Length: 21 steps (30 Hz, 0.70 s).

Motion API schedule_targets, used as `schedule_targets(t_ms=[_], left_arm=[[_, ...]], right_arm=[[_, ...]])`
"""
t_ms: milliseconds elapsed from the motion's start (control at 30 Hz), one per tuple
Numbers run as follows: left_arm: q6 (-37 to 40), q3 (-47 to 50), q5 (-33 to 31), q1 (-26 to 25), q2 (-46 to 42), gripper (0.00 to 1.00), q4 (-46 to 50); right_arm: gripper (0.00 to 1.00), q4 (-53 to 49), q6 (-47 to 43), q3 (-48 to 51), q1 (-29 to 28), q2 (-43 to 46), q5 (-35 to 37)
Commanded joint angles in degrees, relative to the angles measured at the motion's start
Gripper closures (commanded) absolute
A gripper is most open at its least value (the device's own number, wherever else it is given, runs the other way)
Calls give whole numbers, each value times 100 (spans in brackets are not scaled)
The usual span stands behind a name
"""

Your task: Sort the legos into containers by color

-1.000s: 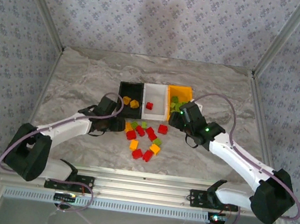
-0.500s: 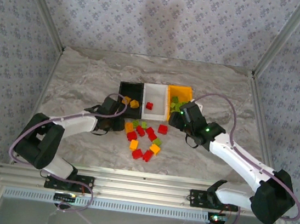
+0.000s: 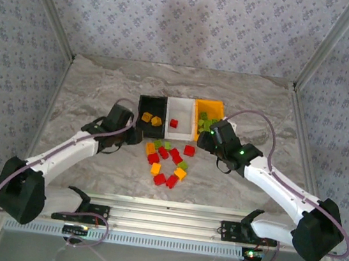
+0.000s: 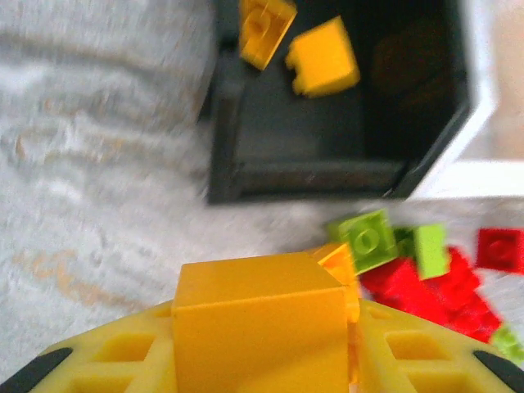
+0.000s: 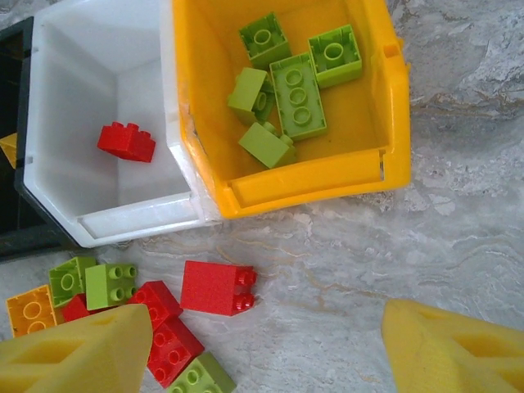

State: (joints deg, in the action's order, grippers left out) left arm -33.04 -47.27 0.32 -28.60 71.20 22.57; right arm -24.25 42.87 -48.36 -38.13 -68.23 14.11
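My left gripper keeps going until it is over that space [image 3: 156, 106] and then lets its matching lego go there, as there is free space behind the orange-yellow legos [image 3: 156, 121] in the black container.
My left gripper [image 4: 262, 348] is shut on an orange-yellow lego [image 4: 258, 323], held just in front of the black container [image 4: 303, 176], which holds two orange-yellow legos [image 4: 323, 57]. In the top view the left gripper [image 3: 130, 135] sits at that bin's near-left corner. My right gripper [image 5: 266, 344] hangs open over bare table beside a loose red lego [image 5: 217, 288], in front of the orange-yellow container [image 5: 311, 184] with several green legos [image 5: 295, 94]. The white container [image 5: 74, 98] holds one red lego [image 5: 125, 141]. A pile of loose legos [image 3: 167, 162] lies between the arms.
The three bins stand in a row: black [image 3: 141, 110], white [image 3: 180, 109], orange-yellow [image 3: 211, 102]. Marble table [image 3: 103, 89] stretches left, right and behind them. Patterned walls enclose the table on three sides.
The left gripper has shut on an orange-yellow lego and pulled back left from the pile toward the black bin's front. The right arm has barely moved.
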Motion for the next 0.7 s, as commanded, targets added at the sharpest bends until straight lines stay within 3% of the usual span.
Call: schedule_targets(t_ms=[0,500,667], left_arm=[[6,-781,204,-30,536,68,-91],[210,-2996,-90,63,3325,66,-93],[193,-3239,-154,96,3537,54,-11]], right_arm=[[24,-31,130,105,23,83,-16],[24,-234,226,384,-28,376,-13],[24,-203,260,466,-56,450,-65]])
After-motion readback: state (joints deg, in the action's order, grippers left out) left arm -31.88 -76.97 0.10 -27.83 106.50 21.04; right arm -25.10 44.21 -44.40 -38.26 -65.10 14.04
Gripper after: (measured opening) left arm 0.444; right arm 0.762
